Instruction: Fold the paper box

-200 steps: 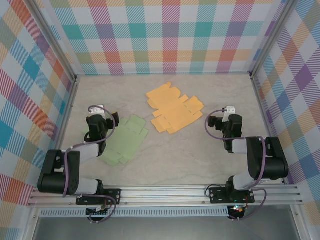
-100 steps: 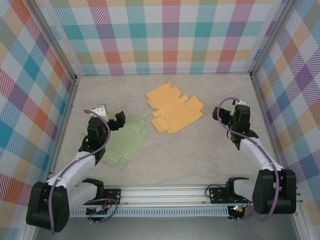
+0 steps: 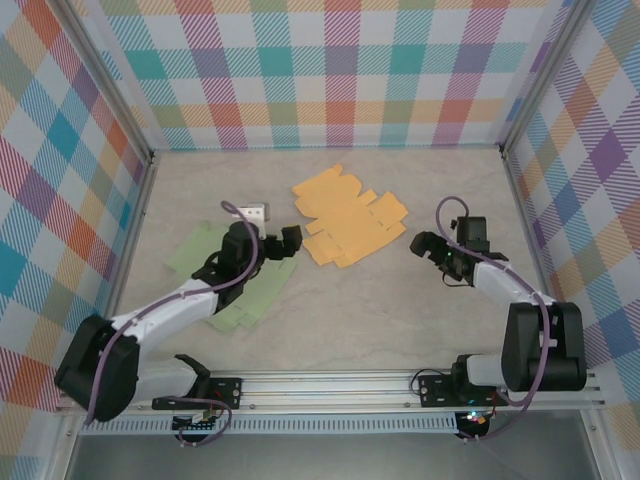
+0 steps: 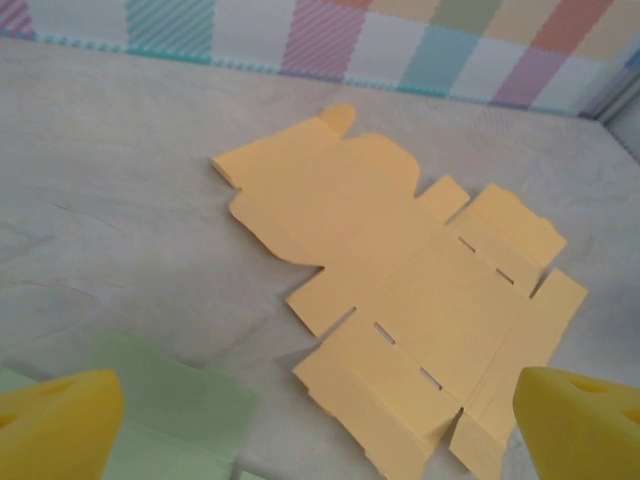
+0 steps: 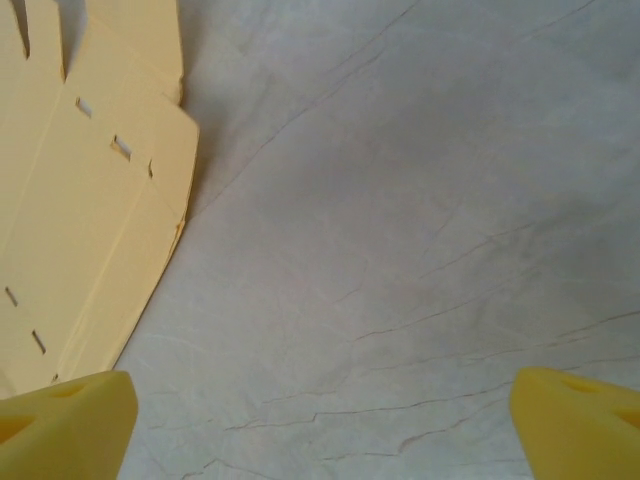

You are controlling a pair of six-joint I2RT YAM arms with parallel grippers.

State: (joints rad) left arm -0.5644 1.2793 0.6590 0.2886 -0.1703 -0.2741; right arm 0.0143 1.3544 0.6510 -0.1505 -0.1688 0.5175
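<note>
My right gripper should lift the box's slotted edge [image 3: 392, 210] so that my left gripper can take and turn it, because the orange box lies at a slant with its lid [image 3: 326, 192] toward the far wall.
An orange paper box [image 3: 345, 215] lies unfolded and flat in the middle of the table, with its slots and flaps plain in the left wrist view [image 4: 420, 300]. A second flat box blank, pale green [image 3: 235, 285], lies to its left, partly under my left arm. My left gripper [image 3: 283, 243] is open just left of the orange box's near corner, and its yellow fingertips [image 4: 55, 425] are wide apart with nothing between them. My right gripper [image 3: 430, 247] is open over bare table just right of the orange box [image 5: 80, 200].
Plaid walls and metal posts [image 3: 150, 155] close in the table on three sides. Bare marbled table surface [image 3: 400, 320] stretches between the boxes and the rail at the near edge [image 3: 330, 385].
My left arm has reached right across the green blank toward the orange box. My right arm has swung left and down toward the orange box's right edge.
</note>
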